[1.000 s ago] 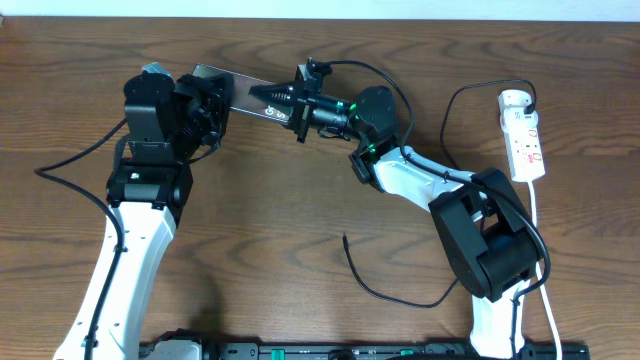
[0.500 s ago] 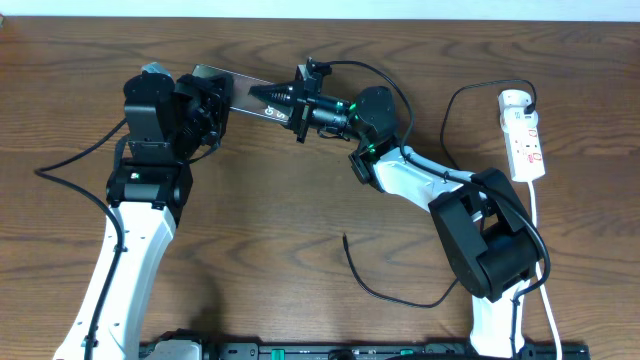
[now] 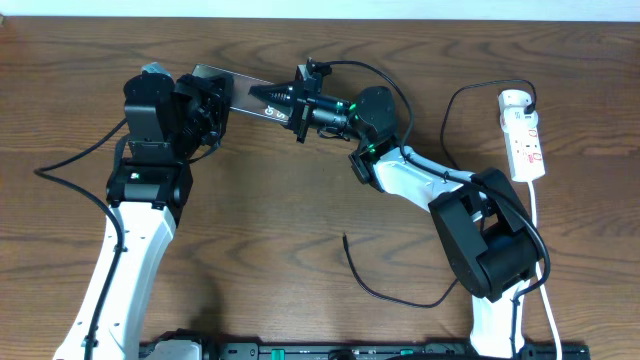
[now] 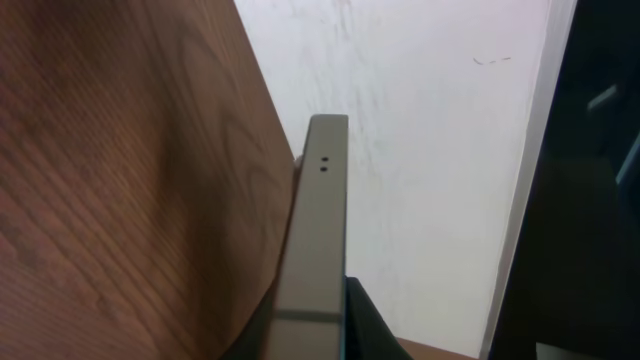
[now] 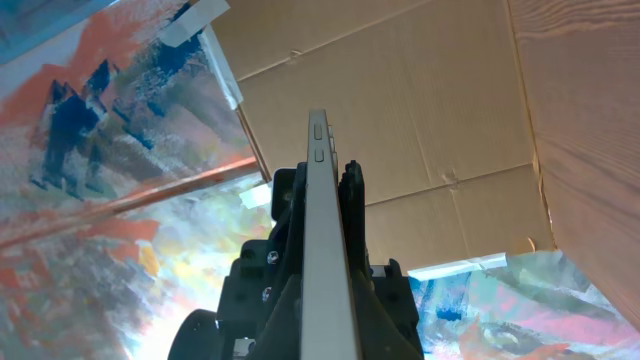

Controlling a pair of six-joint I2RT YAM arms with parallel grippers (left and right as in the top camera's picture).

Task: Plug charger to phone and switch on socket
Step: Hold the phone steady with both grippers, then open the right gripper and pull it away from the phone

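The phone (image 3: pixel 250 95) is gripped by both my grippers, so next my right gripper lets go of it and takes the charger's loose end (image 3: pixel 346 242) while my left gripper keeps holding the phone.
The phone (image 3: pixel 243 91) is held off the table at the back, a slim slab seen edge-on in both wrist views. My left gripper (image 3: pixel 220 99) is shut on its left end; the grey edge (image 4: pixel 316 220) runs up from between the dark fingers. My right gripper (image 3: pixel 264 98) is shut on its right end, with the phone's edge (image 5: pixel 322 220) clamped between the black fingers (image 5: pixel 285 300). The charger (image 3: pixel 385 290), a thin black cable, lies curled on the table in front. Its free end (image 3: pixel 346 240) touches nothing. The socket (image 3: pixel 526 140), a white strip, lies at the far right.
A black cable loop (image 3: pixel 455 105) runs from the plug at the socket's top end toward my right arm (image 3: pixel 480 230). The socket's white cord (image 3: pixel 543 270) trails down the right side. Another black cable (image 3: pixel 70 160) hangs by the left arm.
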